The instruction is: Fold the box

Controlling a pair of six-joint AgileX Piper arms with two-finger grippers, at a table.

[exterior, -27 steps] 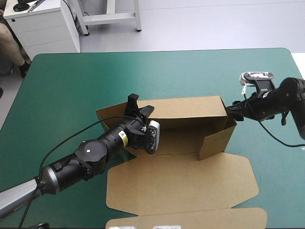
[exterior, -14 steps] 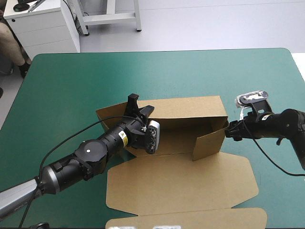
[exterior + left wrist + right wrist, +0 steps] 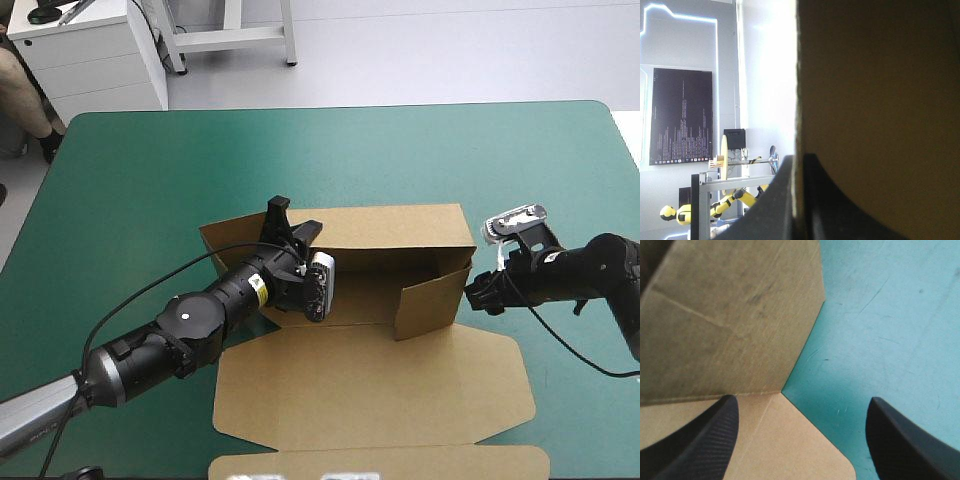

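Note:
My gripper will lift the edge of the brown box's side, and the lid (image 3: 370,385) will follow along and slope down, because a crease (image 3: 350,326) joins it to the box.
The brown box (image 3: 400,235) lies mid-table with its long back wall raised and its lid (image 3: 370,385) flat toward the front edge. My left gripper (image 3: 290,228) is at the wall's left end. In the left wrist view the left gripper (image 3: 799,205) is shut on the box, the board's edge (image 3: 875,100) standing between its black fingers. The right end flap (image 3: 430,300) leans inward. Just outside it, low at the box's right end, is my right gripper (image 3: 478,295). In the right wrist view the right gripper (image 3: 800,440) is open, with the flap (image 3: 730,315) ahead and nothing between its fingers.
A wide stretch of teal-green cover (image 3: 330,160) lies between the box and the table's far edge. More cover (image 3: 880,315) shows to the right of the box, under my right arm. The lid's tuck strip (image 3: 380,465) reaches the front edge.
My right gripper moved toward the front and left, swinging the right end flap further inward. The whole sheet slid a little to the left. The left arm stayed put.

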